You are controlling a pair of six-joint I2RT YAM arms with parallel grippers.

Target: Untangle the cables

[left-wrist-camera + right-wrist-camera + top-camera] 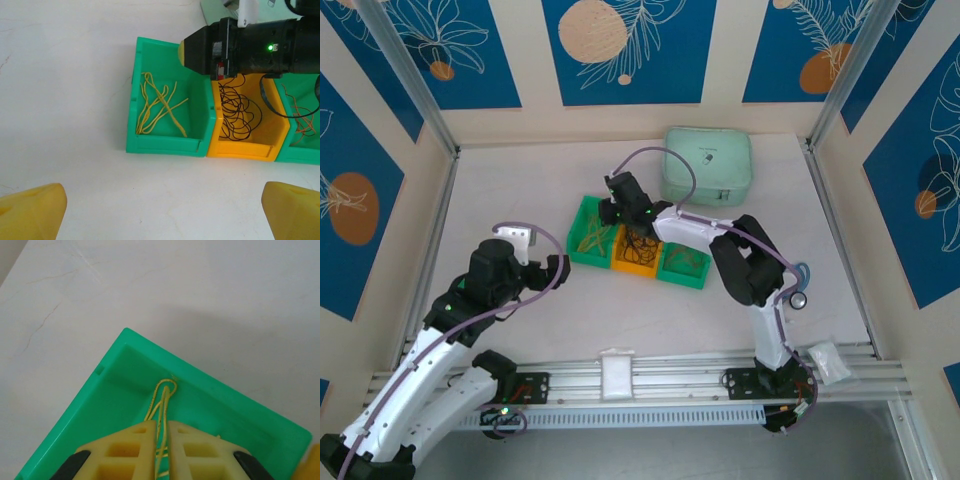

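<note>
The yellow cables [594,238] lie inside their green bin, free of the right gripper's fingers, so the robot should keep pulling that gripper back until it is past the orange bin [637,254].
Three bins stand in a row. The left green bin [170,142] holds yellow cables [157,107], the orange bin [245,147] holds black cables [237,112], and the right green bin [685,265] holds red-orange cables [302,120]. My right gripper [161,432] hangs low over the left green bin [115,390]. Its fingers are parted by a narrow, empty gap, and yellow cable strands [162,395] lie below that gap on the bin floor. My left gripper [162,215] is wide open over bare table in front of the bins, nothing between its fingertips [32,212].
A mint green zip case [708,165] lies behind the bins. The right arm [250,47] reaches across above the orange bin. A small clear bag [828,360] sits by the rail at the near right. Walls enclose the table on three sides.
</note>
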